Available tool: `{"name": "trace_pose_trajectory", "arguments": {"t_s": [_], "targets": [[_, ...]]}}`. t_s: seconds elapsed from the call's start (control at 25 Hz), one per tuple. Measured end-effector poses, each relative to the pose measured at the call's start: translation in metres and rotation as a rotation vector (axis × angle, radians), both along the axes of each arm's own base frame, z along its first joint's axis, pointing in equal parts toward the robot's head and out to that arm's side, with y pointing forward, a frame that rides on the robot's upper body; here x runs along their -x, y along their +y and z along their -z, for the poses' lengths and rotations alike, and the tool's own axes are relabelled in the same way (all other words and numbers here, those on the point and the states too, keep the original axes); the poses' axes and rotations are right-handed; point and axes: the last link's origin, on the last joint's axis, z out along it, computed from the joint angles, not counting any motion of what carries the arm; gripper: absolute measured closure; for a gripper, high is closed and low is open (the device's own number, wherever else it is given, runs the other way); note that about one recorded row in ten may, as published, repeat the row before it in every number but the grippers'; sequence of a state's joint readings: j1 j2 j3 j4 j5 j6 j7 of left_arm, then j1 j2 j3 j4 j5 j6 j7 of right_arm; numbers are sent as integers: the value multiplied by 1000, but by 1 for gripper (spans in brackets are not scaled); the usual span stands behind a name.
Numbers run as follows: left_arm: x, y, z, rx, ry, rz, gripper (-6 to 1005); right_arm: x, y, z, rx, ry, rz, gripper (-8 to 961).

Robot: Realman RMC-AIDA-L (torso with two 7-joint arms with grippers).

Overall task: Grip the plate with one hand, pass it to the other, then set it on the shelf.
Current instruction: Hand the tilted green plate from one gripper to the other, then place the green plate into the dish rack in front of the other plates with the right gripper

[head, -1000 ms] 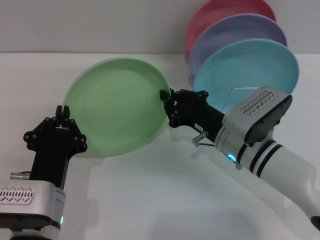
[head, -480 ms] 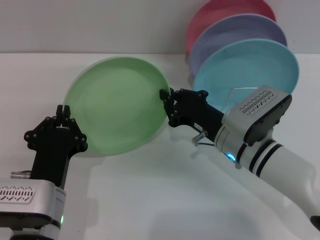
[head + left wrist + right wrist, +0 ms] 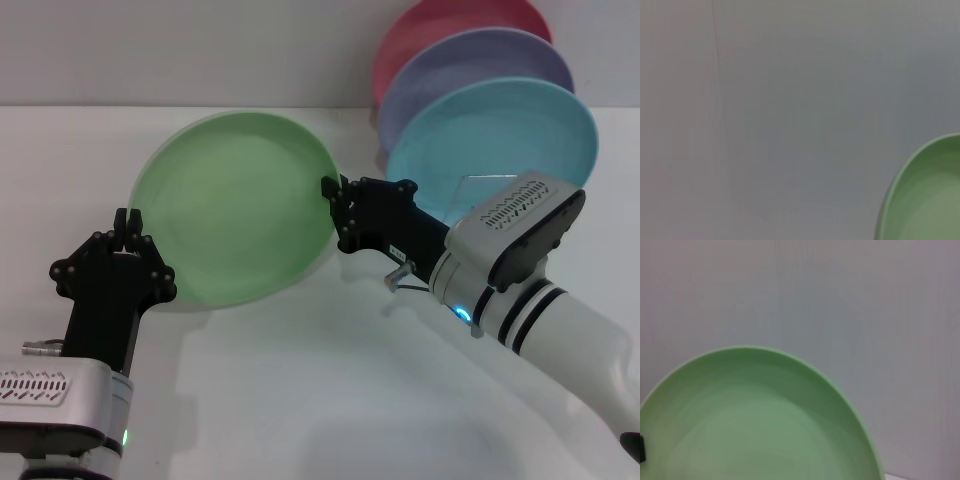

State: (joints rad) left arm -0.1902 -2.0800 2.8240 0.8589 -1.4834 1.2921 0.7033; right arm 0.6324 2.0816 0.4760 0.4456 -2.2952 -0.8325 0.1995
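Note:
The light green plate's rim [image 3: 137,207] is held by both grippers, so next my left gripper lets go and moves back before my right gripper takes the plate to the shelf.
The light green plate [image 3: 235,215] hangs tilted above the white table, its hollow facing me. My left gripper [image 3: 126,222] pinches its lower left rim with fingers close together. My right gripper [image 3: 333,195] is shut on the opposite, right rim. The left wrist view catches only an edge of the plate [image 3: 925,200]. In the right wrist view the plate [image 3: 755,425] fills the lower part against a grey wall. The shelf [image 3: 487,177] shows as thin silver wire at the back right, mostly hidden behind my right arm.
A turquoise plate [image 3: 500,130], a lavender plate [image 3: 470,60] and a pink plate [image 3: 440,20] stand upright one behind another at the shelf. A grey wall runs along the table's far edge.
The plate has shifted very slightly upward; both grippers stay at its rim in nearly the same places.

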Motion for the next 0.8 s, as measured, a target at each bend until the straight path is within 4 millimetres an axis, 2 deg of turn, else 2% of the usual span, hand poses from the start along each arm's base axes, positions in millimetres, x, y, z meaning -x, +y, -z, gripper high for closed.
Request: {"name": "trace_pose_trajectory", "arguments": {"t_s": [0.28,0.44,0.8], "targets": [[-1,0,1,4,-12,9,948,0,0,0,-3,1,3,928],[1,0,-3,2,-95,8,947,-1,1,-2,-11,7,8,927],[1,-15,-15,-45,-225,92,806,-1,2,-3,-16,12,17,928]]}}
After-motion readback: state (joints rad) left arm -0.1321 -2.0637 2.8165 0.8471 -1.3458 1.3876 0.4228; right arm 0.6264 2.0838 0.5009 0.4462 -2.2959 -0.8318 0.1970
